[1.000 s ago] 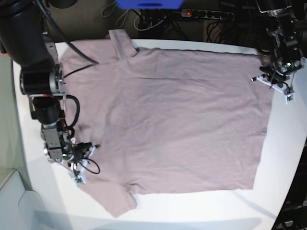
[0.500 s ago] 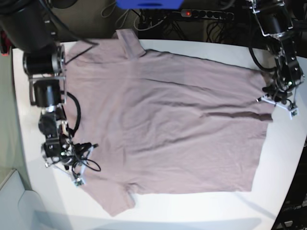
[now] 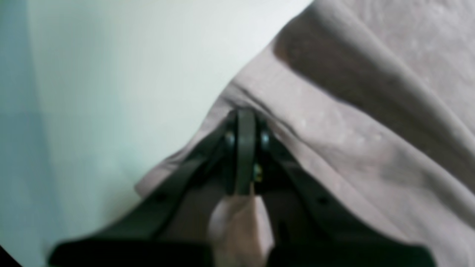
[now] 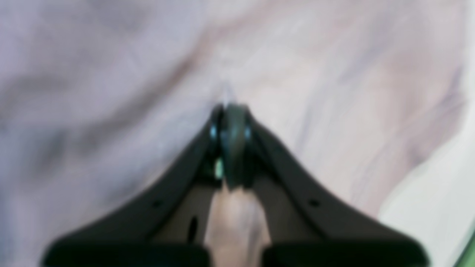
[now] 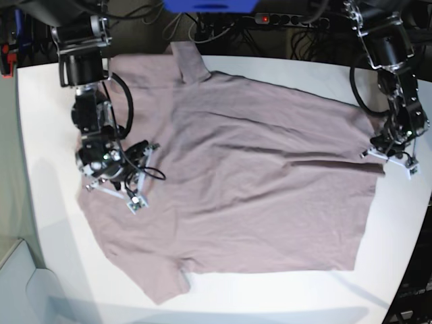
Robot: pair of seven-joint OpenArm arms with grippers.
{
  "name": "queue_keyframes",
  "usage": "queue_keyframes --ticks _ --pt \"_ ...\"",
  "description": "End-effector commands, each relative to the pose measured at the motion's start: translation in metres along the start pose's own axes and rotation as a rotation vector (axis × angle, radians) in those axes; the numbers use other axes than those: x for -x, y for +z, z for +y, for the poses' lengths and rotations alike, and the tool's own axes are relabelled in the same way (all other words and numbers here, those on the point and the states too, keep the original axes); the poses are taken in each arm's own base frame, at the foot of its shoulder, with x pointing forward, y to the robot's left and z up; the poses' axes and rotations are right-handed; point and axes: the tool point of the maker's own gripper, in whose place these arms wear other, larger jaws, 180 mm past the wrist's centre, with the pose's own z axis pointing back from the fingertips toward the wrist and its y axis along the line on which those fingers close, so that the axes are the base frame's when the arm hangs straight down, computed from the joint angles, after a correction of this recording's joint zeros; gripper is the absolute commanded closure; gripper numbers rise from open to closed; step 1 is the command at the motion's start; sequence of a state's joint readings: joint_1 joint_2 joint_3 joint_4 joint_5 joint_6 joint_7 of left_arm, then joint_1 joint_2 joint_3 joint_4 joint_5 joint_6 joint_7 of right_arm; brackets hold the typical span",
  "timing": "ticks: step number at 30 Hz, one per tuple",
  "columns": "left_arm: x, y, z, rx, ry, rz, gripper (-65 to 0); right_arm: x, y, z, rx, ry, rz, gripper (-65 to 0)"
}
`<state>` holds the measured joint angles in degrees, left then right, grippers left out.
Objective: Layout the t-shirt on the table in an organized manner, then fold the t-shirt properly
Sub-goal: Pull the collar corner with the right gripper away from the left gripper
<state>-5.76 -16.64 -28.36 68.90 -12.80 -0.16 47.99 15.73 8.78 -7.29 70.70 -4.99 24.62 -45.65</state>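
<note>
A dark crease (image 5: pixel 300 163) goes across the t-shirt from my left gripper, so my right gripper should pull the cloth back with it toward my base.
The dusty-pink t-shirt (image 5: pixel 250 175) lies spread across the white table (image 5: pixel 50 229), with a sleeve at the far edge and one at the near edge. My right gripper (image 5: pixel 130 198) is shut and empty over the cloth, well in from the shirt's left edge. In the right wrist view, the right gripper (image 4: pixel 230 111) has the t-shirt (image 4: pixel 334 92) lying loose behind its closed tips. My left gripper (image 5: pixel 386 163) is shut on the hem at the right, where a dark crease runs inward. Seen from the left wrist, the left gripper (image 3: pixel 243 122) pinches the t-shirt (image 3: pixel 352 141) edge above the table (image 3: pixel 111 74).
A power strip (image 5: pixel 290 20) with a red light, loose cables and a blue object (image 5: pixel 209 5) sit behind the table's far edge. A pale box corner (image 5: pixel 17 283) stands off the table at the lower left. The table's rounded edge curves down the right side.
My right gripper has moved toward the far side and inward, leaving the shirt's left edge behind. My left gripper has come nearer, and a crease has formed at the hem.
</note>
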Motion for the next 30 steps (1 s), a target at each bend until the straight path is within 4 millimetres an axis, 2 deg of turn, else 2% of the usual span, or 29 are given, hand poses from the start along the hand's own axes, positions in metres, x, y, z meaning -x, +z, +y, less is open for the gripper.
queue_keyframes --ticks 1,3,7,11,13,15,18,20,22,23,27,30 --pt "0.004 0.003 0.003 0.001 -0.002 0.019 -0.5 -0.006 -0.002 -0.011 0.016 0.005 0.009 0.0" --pt "0.014 0.006 0.008 -0.009 -0.016 0.028 -0.5 0.004 -0.01 -0.022 0.021 -0.002 0.036 0.0" --pt "0.036 0.014 0.02 -0.028 -0.047 0.048 -0.5 0.011 -0.024 -0.042 0.024 -0.03 0.044 0.0" --pt "0.056 0.018 0.029 -0.041 -0.061 0.077 -0.5 0.01 -0.033 -0.058 0.024 -0.057 0.045 0.0" --pt "0.064 0.019 0.032 -0.047 -0.064 0.092 -0.5 0.007 -0.035 -0.061 0.024 -0.059 0.039 0.0" --pt "0.072 0.02 0.034 -0.049 -0.067 0.104 -0.5 0.008 -0.032 -0.073 0.045 -0.055 0.039 0.0" --pt "0.071 0.024 0.034 -0.048 -0.077 0.092 -0.5 0.0 -0.028 -0.077 0.054 -0.043 0.025 0.0" --pt "0.059 0.03 0.03 -0.041 -0.086 0.056 -0.5 -0.01 -0.016 -0.081 0.081 -0.018 0.015 0.0" --pt "0.05 0.037 0.026 -0.034 -0.098 0.029 -0.5 -0.014 -0.002 -0.077 0.103 0.013 0.013 0.0" --pt "0.043 0.042 0.021 -0.026 -0.104 0.016 -0.5 -0.022 0.01 -0.074 0.117 0.042 -0.01 0.0" --pt "0.017 0.062 0.007 -0.003 -0.129 -0.042 -0.5 -0.034 0.057 -0.052 0.137 0.179 -0.056 0.0" --pt "0.002 0.077 -0.002 0.013 -0.145 -0.088 -0.5 -0.021 0.082 -0.036 0.152 0.236 -0.017 0.0"
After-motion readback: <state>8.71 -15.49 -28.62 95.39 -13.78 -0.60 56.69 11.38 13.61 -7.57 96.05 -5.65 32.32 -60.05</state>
